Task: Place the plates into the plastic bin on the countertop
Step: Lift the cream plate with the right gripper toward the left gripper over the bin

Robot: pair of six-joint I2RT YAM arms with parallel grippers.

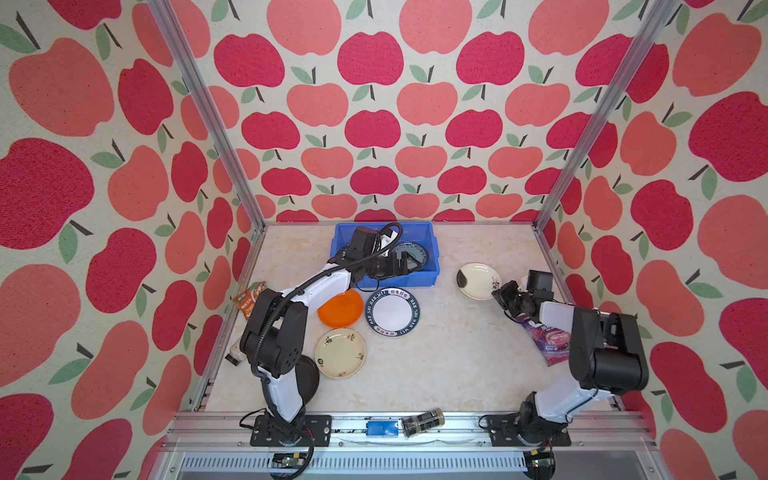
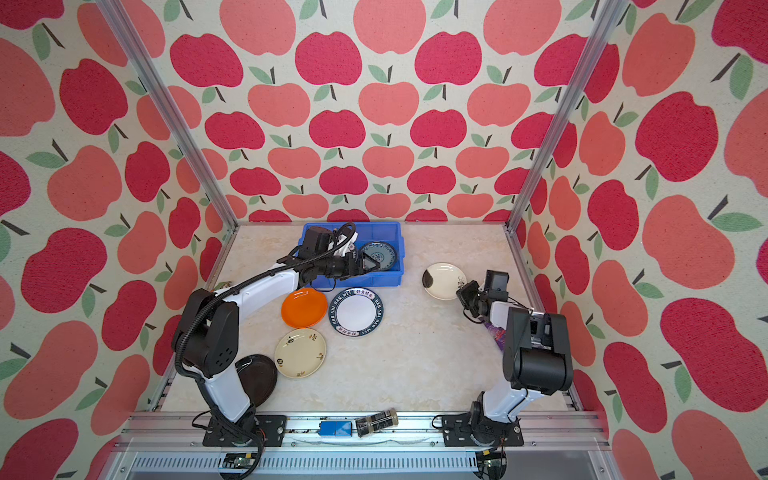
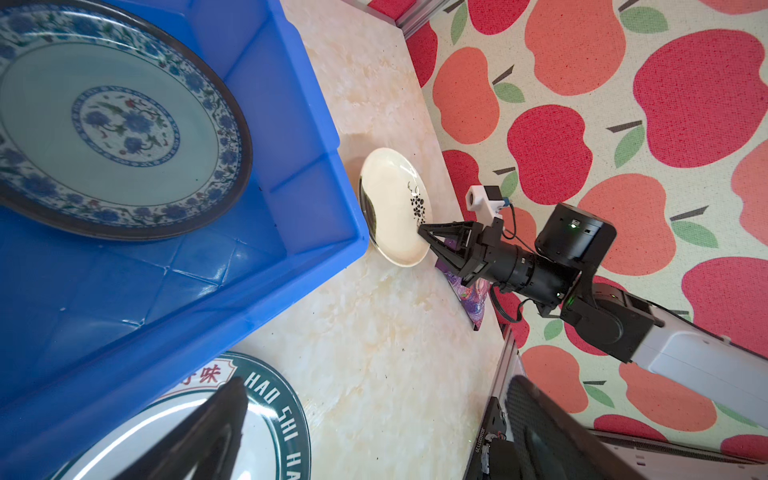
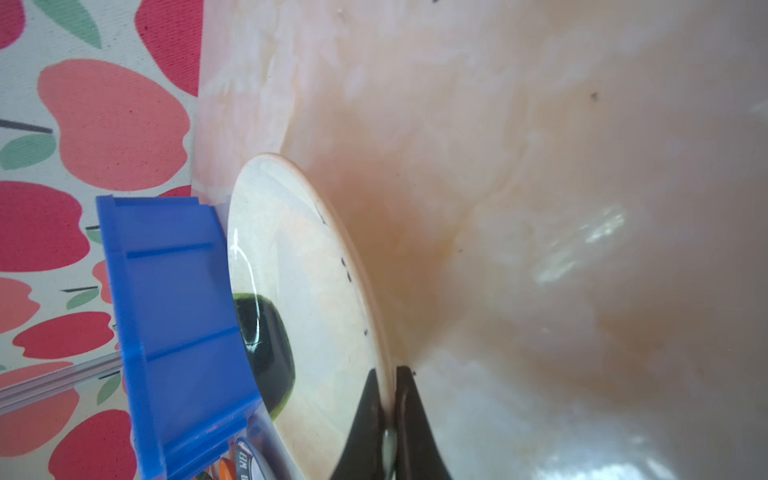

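Observation:
The robot's right gripper has the cream plate by the rim (image 1: 496, 286) farthest from the bin, so the left gripper should grab the dark edge (image 1: 461, 279) and lower the plate into the bin.
The blue plastic bin (image 1: 411, 225) stands at the back of the countertop (image 1: 449, 353) with a teal patterned plate (image 1: 415, 251) inside. My left gripper (image 1: 405, 266) hovers open and empty over the bin's front right part. To the right of the bin lies a cream plate with a black flower (image 1: 478, 280). My right gripper (image 1: 498, 293) is shut on its near rim, which shows pinched between the fingertips in the right wrist view (image 4: 388, 382). In front of the bin lie an orange plate (image 1: 340, 309), a white lettered plate (image 1: 392, 311) and a cream plate (image 1: 340, 352). A black plate (image 2: 257, 378) is half hidden under the left arm.
A purple snack packet (image 1: 544, 336) lies under the right arm near the right rail. An orange and green packet (image 1: 249, 297) sits at the left edge. On the front rail lie a small blue box (image 1: 381, 428) and a dark jar (image 1: 422, 422).

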